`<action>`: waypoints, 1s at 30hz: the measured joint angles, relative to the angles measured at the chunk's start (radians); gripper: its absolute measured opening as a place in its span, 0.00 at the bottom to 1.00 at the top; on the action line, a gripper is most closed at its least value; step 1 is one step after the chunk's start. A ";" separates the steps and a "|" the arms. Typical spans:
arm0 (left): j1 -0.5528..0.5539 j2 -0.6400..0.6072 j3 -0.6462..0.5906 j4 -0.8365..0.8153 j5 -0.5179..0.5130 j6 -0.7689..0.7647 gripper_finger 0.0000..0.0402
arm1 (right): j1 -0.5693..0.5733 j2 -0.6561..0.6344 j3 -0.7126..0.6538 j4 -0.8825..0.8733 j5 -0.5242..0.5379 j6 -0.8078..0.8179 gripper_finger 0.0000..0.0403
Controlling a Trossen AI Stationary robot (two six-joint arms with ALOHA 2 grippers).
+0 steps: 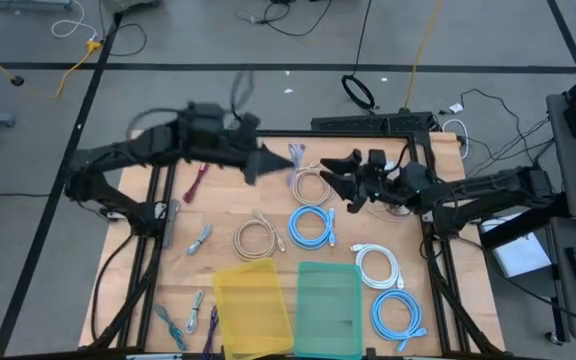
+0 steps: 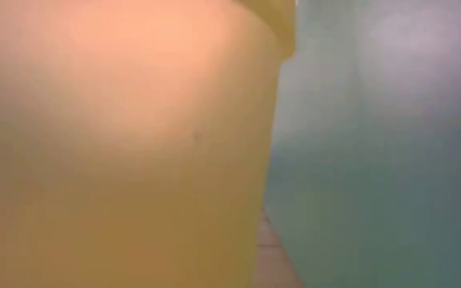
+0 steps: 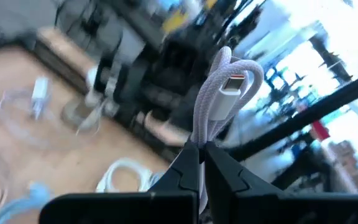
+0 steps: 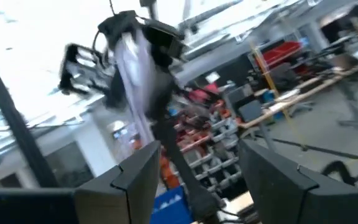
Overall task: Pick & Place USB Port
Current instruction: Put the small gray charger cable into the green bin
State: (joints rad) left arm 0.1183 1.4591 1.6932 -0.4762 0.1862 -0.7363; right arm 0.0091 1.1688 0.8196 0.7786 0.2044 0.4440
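The teal bin [image 1: 328, 308] stands on my right gripper's side while my left gripper holds the lavender cable, so next my right gripper takes the cable's loose end [image 1: 296, 152] first.
My left gripper [image 1: 278, 160] is raised over the far middle of the table, shut on a pale lavender braided USB cable [image 3: 219, 99]. The cable is folded into a small bundle, and its silver plug [image 3: 232, 84] shows near the top. My right gripper [image 1: 333, 180] stands open just to the right of it, fingers pointing at the cable, with nothing between them. In the right wrist view the lavender cable [image 4: 132, 62] hangs in the other arm's gripper, beyond my open right gripper [image 4: 194, 168]. My left gripper pinches the folded bundle's middle [image 3: 199, 134] between its two fingertips, several strands together. The fingers reach nearly level, from the table's left. The bundle sticks out past the fingertips, plug end farthest out, lifted clear of the table.
Coiled cables lie on the table: two beige [image 1: 311, 185] [image 1: 256, 237], two blue [image 1: 311, 227] [image 1: 400, 312], one white [image 1: 378, 265]. A yellow bin [image 1: 253, 305] and a teal bin [image 1: 328, 297] stand at the near edge and fill the low view. Short cables [image 1: 196, 182] lie at left.
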 joint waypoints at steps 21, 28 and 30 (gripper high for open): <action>-0.017 0.090 -0.001 -0.042 0.019 0.032 0.01 | 0.026 0.070 0.058 0.016 -0.079 0.086 0.52; -0.017 0.102 0.000 -0.028 0.023 0.040 0.01 | 0.027 0.069 0.058 -0.006 -0.077 0.094 0.49; -0.017 0.105 0.000 -0.007 0.032 0.040 0.01 | 0.027 0.069 0.058 -0.013 -0.077 0.094 0.44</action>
State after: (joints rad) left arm 0.1013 1.5645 1.6930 -0.4829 0.2181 -0.6964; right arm 0.0357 1.2381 0.8780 0.7653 0.1276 0.5381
